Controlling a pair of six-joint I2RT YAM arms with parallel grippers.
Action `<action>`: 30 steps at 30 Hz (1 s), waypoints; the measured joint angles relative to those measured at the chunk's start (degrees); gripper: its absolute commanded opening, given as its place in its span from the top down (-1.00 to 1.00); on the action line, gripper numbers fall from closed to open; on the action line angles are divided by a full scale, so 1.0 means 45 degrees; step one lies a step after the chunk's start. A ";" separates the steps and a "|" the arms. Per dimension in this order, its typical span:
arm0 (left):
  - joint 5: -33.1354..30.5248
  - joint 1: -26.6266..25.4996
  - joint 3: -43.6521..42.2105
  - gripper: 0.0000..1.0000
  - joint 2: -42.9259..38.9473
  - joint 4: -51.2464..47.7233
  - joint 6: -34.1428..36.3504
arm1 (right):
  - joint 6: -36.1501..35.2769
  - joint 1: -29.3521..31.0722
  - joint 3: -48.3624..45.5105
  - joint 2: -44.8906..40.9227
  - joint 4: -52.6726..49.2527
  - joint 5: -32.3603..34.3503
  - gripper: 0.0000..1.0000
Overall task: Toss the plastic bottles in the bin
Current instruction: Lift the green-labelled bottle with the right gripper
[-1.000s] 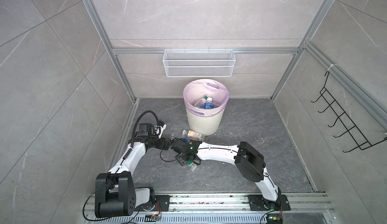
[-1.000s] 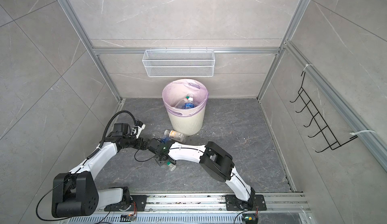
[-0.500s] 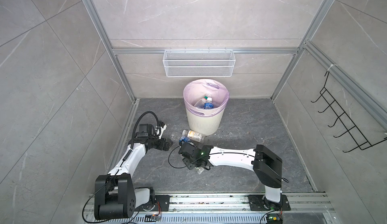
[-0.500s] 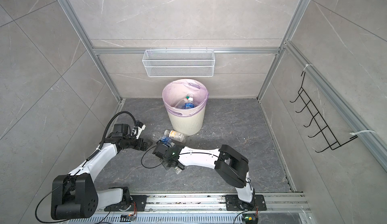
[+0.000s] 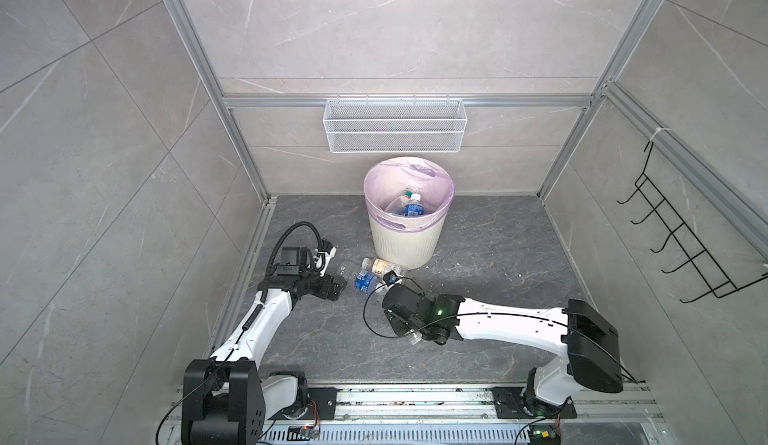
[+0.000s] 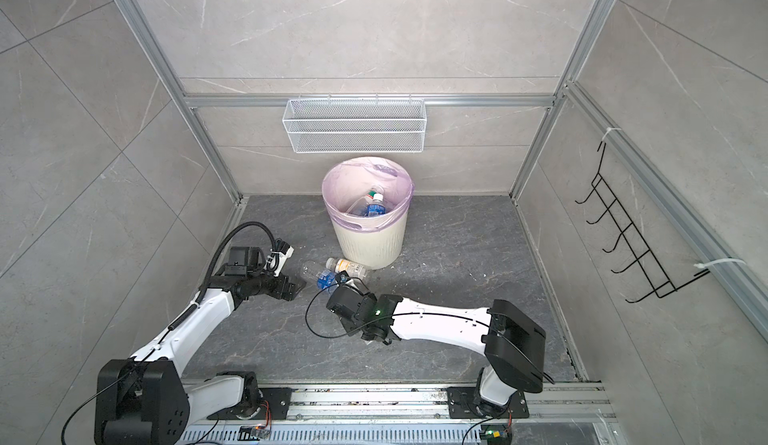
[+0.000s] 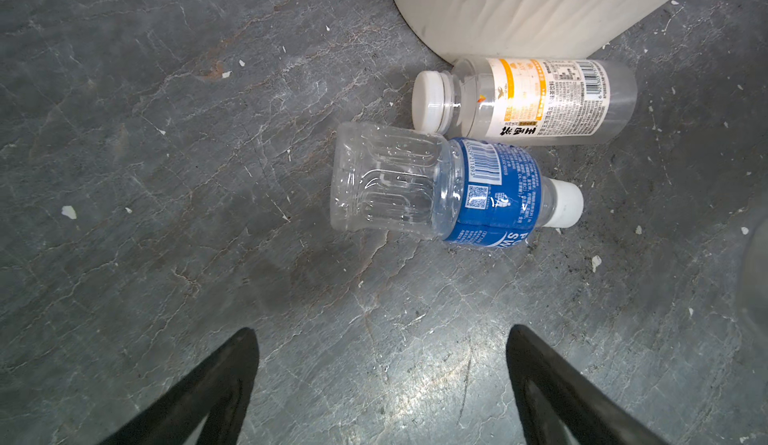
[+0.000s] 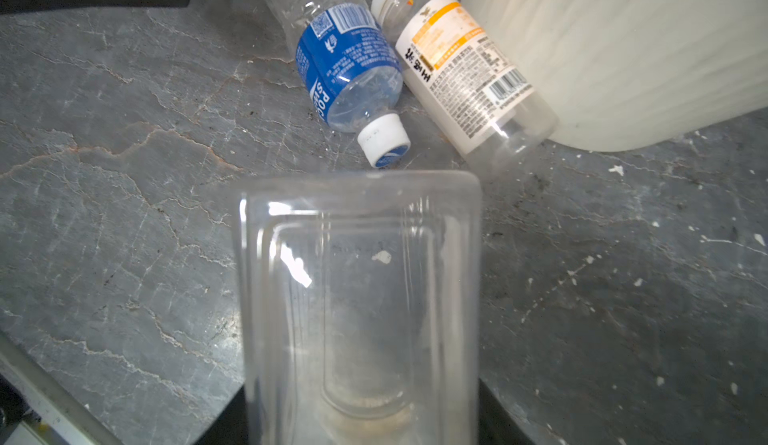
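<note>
My right gripper should keep carrying, as the clear bottle's bottom [image 8: 360,229] sticks out free of its fingers and the bin's opening [image 5: 409,184] has room, until bottom and opening meet, then let go.
My right gripper [image 8: 361,405] is shut on a clear square-sided plastic bottle [image 8: 357,276] held low over the floor. In both top views its fingers are hidden under the wrist [image 5: 409,312]. Two plastic bottles lie side by side at the foot of the bin [image 5: 405,243]: a blue-labelled one [image 5: 365,283] [image 7: 490,197] and an orange-labelled one [image 5: 384,265] [image 7: 548,102]. My left gripper [image 7: 380,332] [image 5: 336,289] stands open and empty, just left of the blue-labelled bottle. More bottles [image 5: 411,208] lie inside the pink-lined bin.
A white wire mesh basket [image 5: 395,131] hangs on the back wall above the bin. A black hook rack [image 5: 685,247] sticks out from the right wall. Aluminium frame posts edge the dark stone floor [image 5: 478,280], and the arms' base rail [image 5: 415,397] runs along the front.
My right arm has drawn back to the right with the clear bottle, away from the left gripper, uncovering the blue-labelled bottle. The left arm has hardly moved.
</note>
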 measured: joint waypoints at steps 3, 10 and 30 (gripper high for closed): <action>-0.0228 -0.0282 -0.0141 -0.91 -0.0199 0.0102 0.0034 | 0.0180 0.0000 -0.0423 -0.0646 -0.0005 0.0296 -0.03; -0.0641 -0.0967 -0.0311 -0.92 -0.0481 0.0345 0.0204 | 0.0432 0.0000 -0.1180 -0.2166 -0.0078 0.1030 -0.03; -0.1001 -0.1904 -0.0607 -0.93 -0.0729 0.0743 0.0355 | 0.0743 0.0000 -0.2239 -0.5527 -0.0612 0.2628 -0.01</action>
